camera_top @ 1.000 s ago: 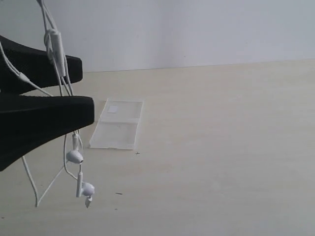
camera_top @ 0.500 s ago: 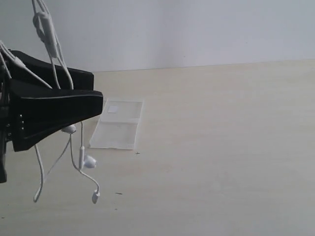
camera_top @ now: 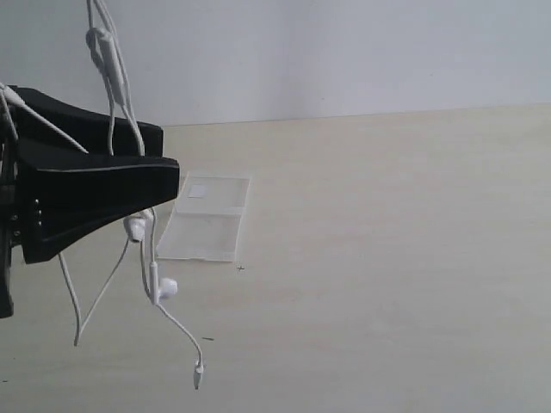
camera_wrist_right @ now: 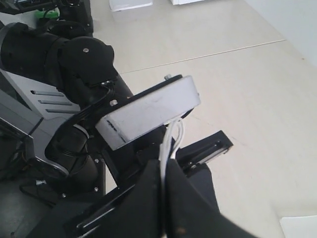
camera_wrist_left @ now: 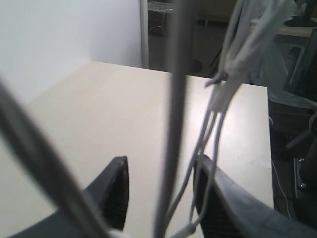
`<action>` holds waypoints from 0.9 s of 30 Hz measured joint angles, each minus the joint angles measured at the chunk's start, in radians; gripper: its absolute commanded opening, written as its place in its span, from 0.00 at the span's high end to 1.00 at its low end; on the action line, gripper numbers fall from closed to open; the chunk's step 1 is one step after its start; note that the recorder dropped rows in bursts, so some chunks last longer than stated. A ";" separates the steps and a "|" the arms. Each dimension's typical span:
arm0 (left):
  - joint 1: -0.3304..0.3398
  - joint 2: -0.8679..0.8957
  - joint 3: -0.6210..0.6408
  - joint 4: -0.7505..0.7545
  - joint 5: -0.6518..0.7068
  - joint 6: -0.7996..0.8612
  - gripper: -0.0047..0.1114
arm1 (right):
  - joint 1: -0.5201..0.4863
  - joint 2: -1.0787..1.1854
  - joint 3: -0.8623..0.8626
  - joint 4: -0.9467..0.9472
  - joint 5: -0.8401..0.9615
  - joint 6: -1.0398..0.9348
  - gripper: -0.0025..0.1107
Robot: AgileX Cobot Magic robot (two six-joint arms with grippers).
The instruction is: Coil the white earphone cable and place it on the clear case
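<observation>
A strand of the cable (camera_top: pixel 50 126) slants over my left gripper's finger. Next, I back this gripper clear, open it wider and bring it around the cable's hanging strands (camera_top: pixel 122 82).
The white earphone cable (camera_top: pixel 113 77) hangs from above the exterior view's top edge, its inline remote (camera_top: pixel 102 43) high up. Its strands drop between the two black fingers of my left gripper (camera_top: pixel 168 157), which stands open around them. Below the fingers dangle two earbuds (camera_top: pixel 165 288) and the plug (camera_top: pixel 198 376), above the table. In the left wrist view the cable (camera_wrist_left: pixel 218 104) runs between the spread fingers of the left gripper (camera_wrist_left: pixel 161 163). My right gripper (camera_wrist_right: pixel 164 166) is shut on the cable (camera_wrist_right: pixel 173 134), above the left arm. The clear case (camera_top: pixel 207 219) lies flat on the table beyond the left gripper.
The pale wooden table (camera_top: pixel 387 258) stretches to the right, with a white wall (camera_top: pixel 344 52) behind it. The left arm's white camera box (camera_wrist_right: pixel 148 111) sits directly under my right gripper.
The left gripper sank and shifted right a second ago, then held still. The hanging cable swung right, and its plug dropped lower toward the table.
</observation>
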 measured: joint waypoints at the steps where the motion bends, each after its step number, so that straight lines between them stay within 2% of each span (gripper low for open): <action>1: 0.000 0.000 0.000 0.000 0.000 0.000 0.56 | 0.000 0.000 0.000 -0.006 0.000 0.002 0.98; 5: 0.000 0.000 0.000 0.000 -0.002 -0.009 0.42 | 0.000 0.000 0.000 -0.039 0.000 0.027 0.98; 7: 0.000 0.000 0.000 0.002 -0.013 -0.017 0.39 | 0.000 -0.002 0.000 -0.072 0.000 0.047 0.98; 18: 0.000 -0.032 0.000 0.005 -0.052 -0.025 0.40 | 0.000 -0.028 0.000 -0.148 0.000 0.098 0.98; 22: 0.000 -0.041 0.000 -0.002 -0.052 -0.025 0.51 | 0.000 -0.028 0.000 -0.148 0.000 0.099 0.98; 27: 0.000 -0.041 0.000 -0.008 -0.052 -0.027 0.76 | 0.000 -0.028 0.000 -0.150 -0.007 0.099 0.98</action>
